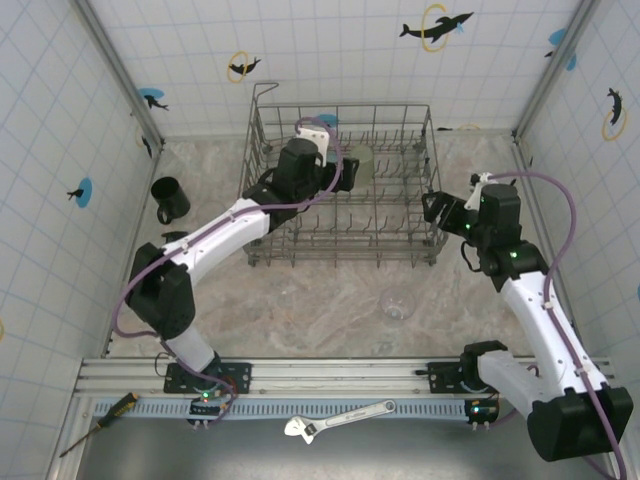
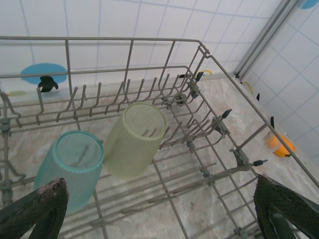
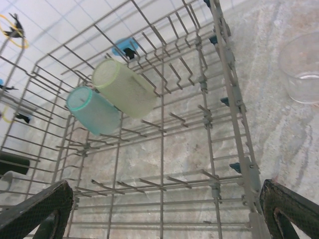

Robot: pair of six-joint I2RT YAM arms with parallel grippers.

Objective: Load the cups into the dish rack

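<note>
The clear cup (image 3: 305, 69) by the orange object is upright and free of the rack. My right gripper should keep moving there until it grips the clear cup's rim (image 3: 312, 35).
The grey wire dish rack (image 1: 340, 107) stands at the back middle of the table. Inside it a teal cup (image 2: 70, 167) and a pale green cup (image 2: 134, 139) lie tilted on the tines, side by side. My left gripper (image 1: 345, 172) hovers open over the rack's interior, just short of those two cups, with nothing between its fingers (image 2: 35, 209). By the rack's right wall my right gripper (image 1: 437, 208) also stands open and empty, looking across the rack (image 3: 234, 99). A clear tumbler (image 1: 397, 304) stands on the table in front of the rack. A black mug (image 1: 170, 198) sits at the left.
A small orange object (image 2: 279, 144) lies on the table outside the rack's far right corner. A wrench (image 1: 340, 418) and a screwdriver (image 1: 100, 420) lie on the near ledge below the arm bases. Tiled walls close in the left, back and right.
</note>
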